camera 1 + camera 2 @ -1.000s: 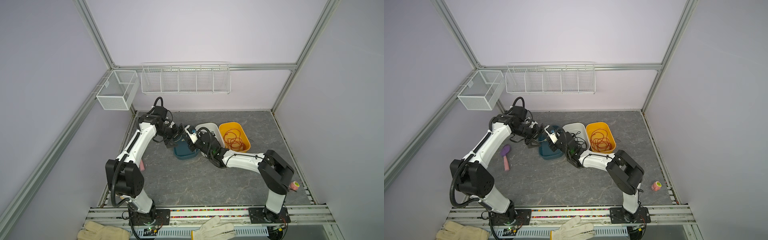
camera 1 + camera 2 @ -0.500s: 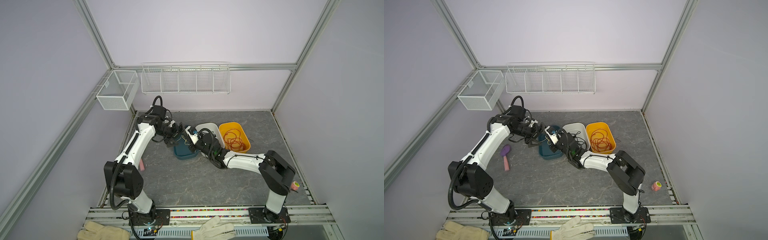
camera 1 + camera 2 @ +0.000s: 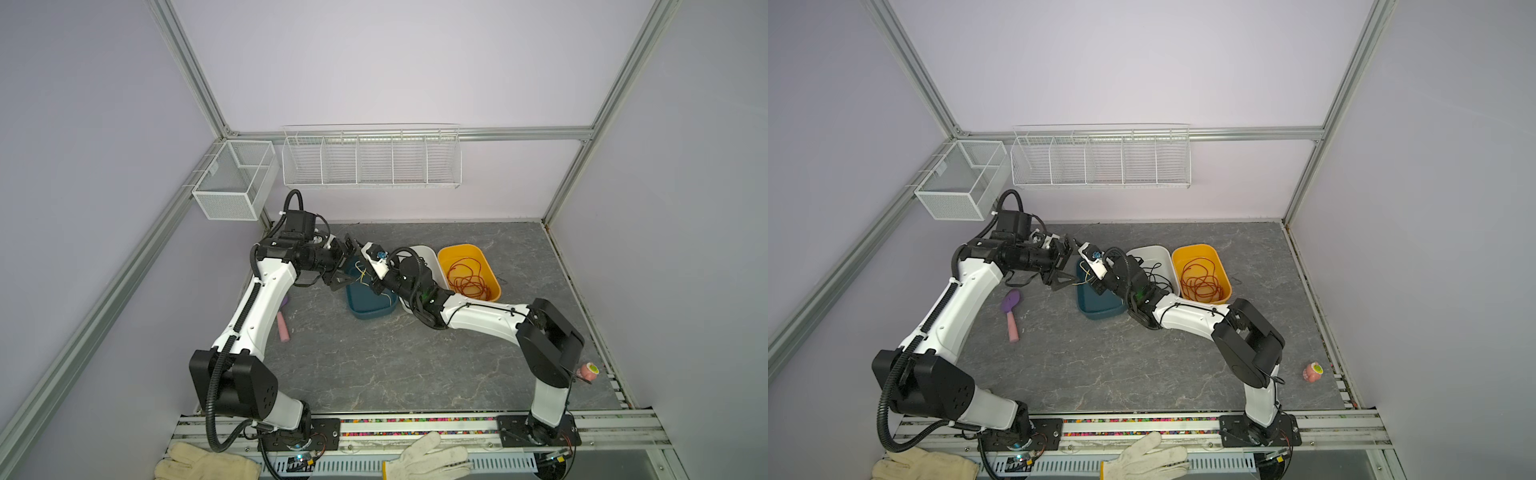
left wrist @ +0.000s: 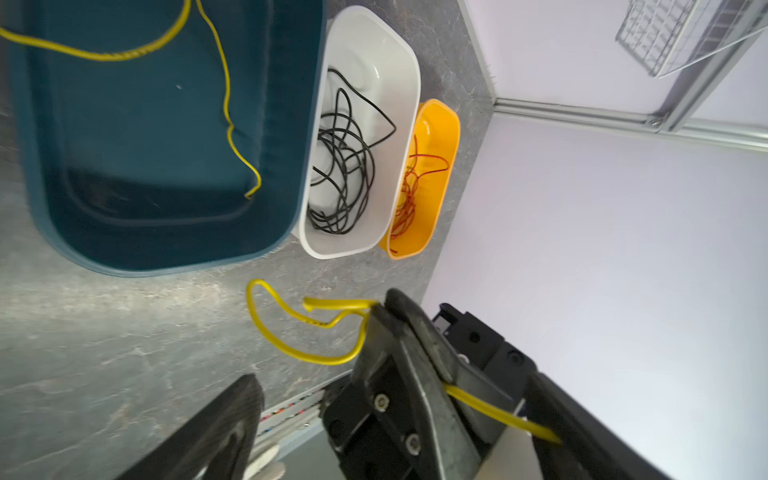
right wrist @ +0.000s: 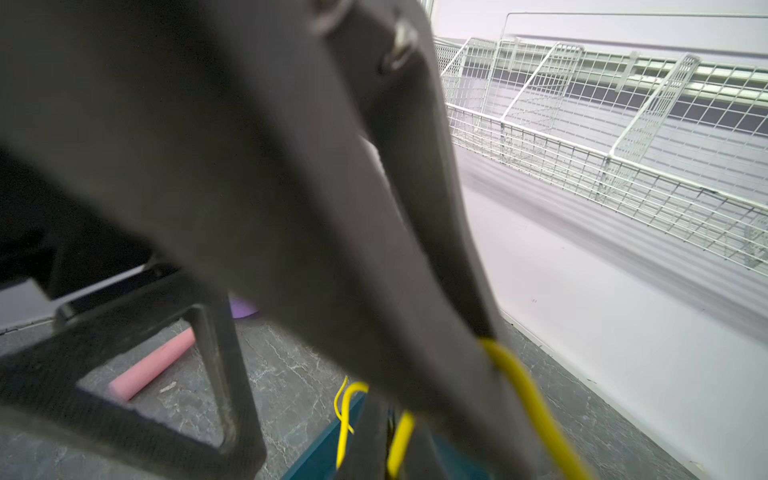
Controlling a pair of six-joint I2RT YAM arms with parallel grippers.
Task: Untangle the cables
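I should move my left gripper's open fingers back before I lower the cable into the teal bin (image 4: 164, 148), because they straddle the yellow cable in my right gripper (image 4: 500, 412).
A yellow cable (image 4: 299, 353) hangs over the teal bin (image 3: 370, 316), one end trailing inside it (image 4: 226, 104). My right gripper (image 4: 411, 332) is shut on this cable, which comes out both sides of its grey jaws (image 5: 523, 395). My left gripper (image 4: 395, 386) stands open around the right one, its black fingers (image 4: 232, 415) wide apart and touching nothing. In both top views the two grippers (image 3: 347, 266) (image 3: 1086, 270) meet above the teal bin's far left corner. A black cable (image 4: 340, 166) lies coiled in the white bin (image 3: 1148, 251). A red cable (image 3: 469, 278) fills the orange bin (image 3: 490, 270).
A purple brush with a pink handle (image 3: 1011, 316) lies on the grey mat left of the bins. A small pink object (image 3: 1312, 372) sits by the right edge. White wire baskets (image 3: 370, 158) hang on the back wall and a mesh box on the left wall. Gloves (image 3: 424, 457) lie on the front rail.
My right gripper has closed on the yellow cable between the left gripper's open fingers. My left arm has pulled back to the left, and the right has shifted a little with it.
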